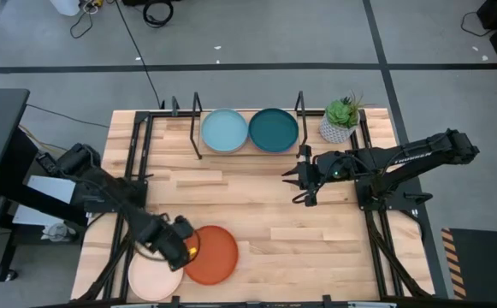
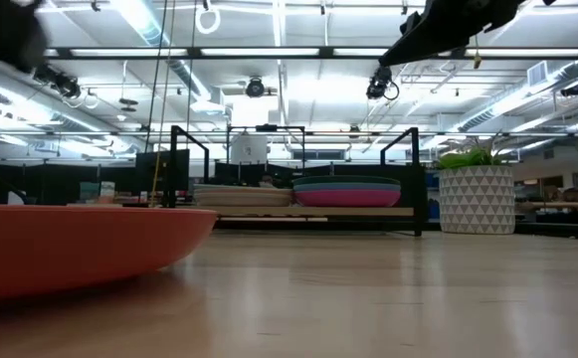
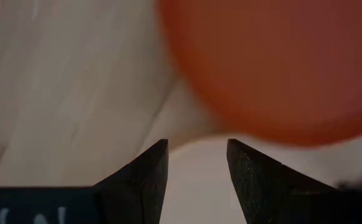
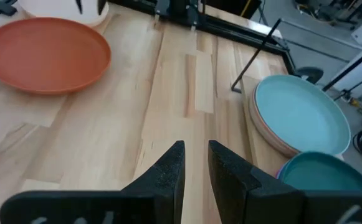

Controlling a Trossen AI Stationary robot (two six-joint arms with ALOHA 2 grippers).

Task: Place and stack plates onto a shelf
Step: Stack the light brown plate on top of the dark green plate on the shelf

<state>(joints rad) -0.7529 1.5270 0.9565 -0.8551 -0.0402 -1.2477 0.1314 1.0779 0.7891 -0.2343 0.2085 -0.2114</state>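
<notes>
The orange plate's rim [image 1: 186, 269] is overlapping only a narrow edge, so the cream plate [image 1: 151, 281] will come loose when I lift, and the orange plate will stay behind.
The orange plate [image 1: 214, 255] lies near the table's near edge, and its rim overlaps a pale cream plate [image 1: 152, 277] to its left. My left gripper [image 1: 180, 245] is open and hangs over the spot where the two plates meet. In the left wrist view its fingers [image 3: 196, 155] stand above the cream plate [image 3: 196, 186], just short of the orange plate's rim [image 3: 268, 134]. The shelf [image 2: 308, 211] at the far edge carries two stacks, one topped by the light teal plate [image 1: 225, 131] and one by the dark teal plate [image 1: 273, 130]. My right gripper [image 1: 303, 176] hovers mid-table, open by a narrow gap [image 4: 195, 152].
A potted green plant [image 1: 340, 120] in a white patterned pot stands at the shelf's right end. Black metal frame rails [image 1: 137, 145] run along the table's left and right sides. Bare wood [image 1: 257, 205] lies between the shelf and the near plates.
</notes>
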